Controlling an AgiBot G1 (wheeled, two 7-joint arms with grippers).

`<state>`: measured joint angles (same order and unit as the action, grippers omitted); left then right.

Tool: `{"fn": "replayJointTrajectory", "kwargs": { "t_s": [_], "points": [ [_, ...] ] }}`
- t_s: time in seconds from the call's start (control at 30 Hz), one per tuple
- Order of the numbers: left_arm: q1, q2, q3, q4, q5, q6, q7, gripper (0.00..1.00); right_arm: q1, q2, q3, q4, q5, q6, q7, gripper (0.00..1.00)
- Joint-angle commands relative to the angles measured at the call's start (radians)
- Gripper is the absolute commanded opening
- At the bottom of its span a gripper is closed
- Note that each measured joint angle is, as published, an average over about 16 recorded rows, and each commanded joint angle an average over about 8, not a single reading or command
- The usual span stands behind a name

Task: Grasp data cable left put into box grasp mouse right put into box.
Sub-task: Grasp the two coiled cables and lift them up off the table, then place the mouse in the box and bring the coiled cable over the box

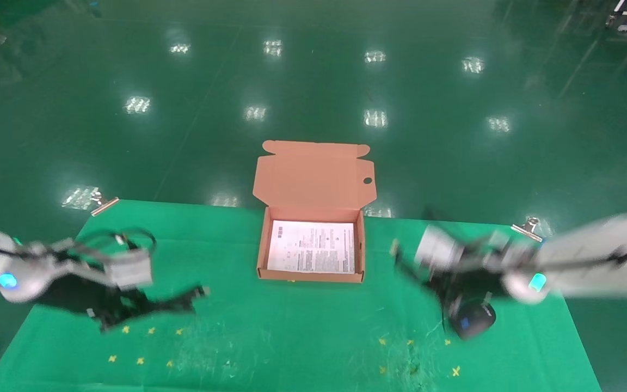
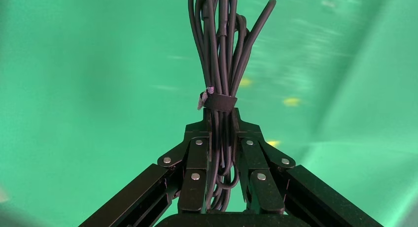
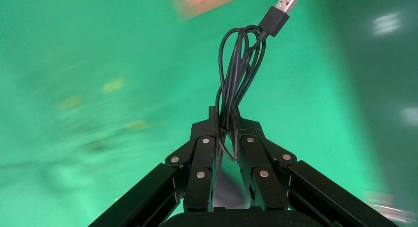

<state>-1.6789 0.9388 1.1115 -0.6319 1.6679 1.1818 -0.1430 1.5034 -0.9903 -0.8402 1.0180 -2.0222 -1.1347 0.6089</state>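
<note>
The box (image 1: 311, 247) is too narrow for both grippers at once. My left gripper should keep the data cable off to the side while my right gripper lowers the mouse (image 1: 474, 319) in first.
The open orange-brown box (image 1: 313, 175) stands at the table's back middle with a white printed sheet (image 1: 312, 246) inside. My left gripper (image 1: 128, 306) (image 2: 222, 116) is at the left, shut on the black tied data cable (image 2: 219, 54), which sticks out rightward (image 1: 183, 298) above the cloth. My right gripper (image 1: 437, 286) (image 3: 223, 113) is at the right, shut on the mouse's bundled cord (image 3: 239, 69), whose USB plug (image 3: 282, 8) points towards the box. The black mouse (image 1: 474, 318) with its blue light is under that arm; I cannot tell if it touches the cloth.
The table is covered in green cloth (image 1: 302, 337) with small yellow marks. Metal clips sit at its back corners (image 1: 104, 206) (image 1: 526, 227). Beyond the back edge is shiny green floor. The box's flap lid stands up at the far side.
</note>
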Motion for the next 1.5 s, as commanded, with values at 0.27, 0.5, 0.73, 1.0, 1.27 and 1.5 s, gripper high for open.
{"fn": "replayJointTrajectory", "kwargs": {
  "t_s": [0.27,0.5,0.73,1.0,1.27,1.5],
  "points": [
    [-0.111,-0.087,-0.037,-0.271,0.07,-0.108,-0.121,0.0,0.179,0.025,0.077,0.088,-0.03,0.056,0.058,0.0],
    [-0.182,-0.024,-0.067,-0.342,0.149,-0.256,-0.162,0.0,0.309,-0.132,0.114,-0.01,0.02,0.152,-0.005,0.0],
    [-0.245,0.061,-0.073,-0.285,0.222,-0.349,-0.16,0.0,0.409,-0.284,0.138,-0.179,0.087,0.241,-0.137,0.0],
    [-0.278,0.093,-0.076,-0.248,0.24,-0.37,-0.159,0.0,0.459,-0.343,0.151,-0.277,0.167,0.242,-0.271,0.0],
    [-0.266,0.068,-0.063,-0.263,0.264,-0.349,-0.178,0.0,0.441,-0.352,0.128,-0.284,0.195,0.255,-0.281,0.0],
    [-0.249,0.024,-0.038,-0.297,0.306,-0.295,-0.224,0.0,0.41,-0.363,0.081,-0.313,0.208,0.286,-0.285,0.0]
  ]
}}
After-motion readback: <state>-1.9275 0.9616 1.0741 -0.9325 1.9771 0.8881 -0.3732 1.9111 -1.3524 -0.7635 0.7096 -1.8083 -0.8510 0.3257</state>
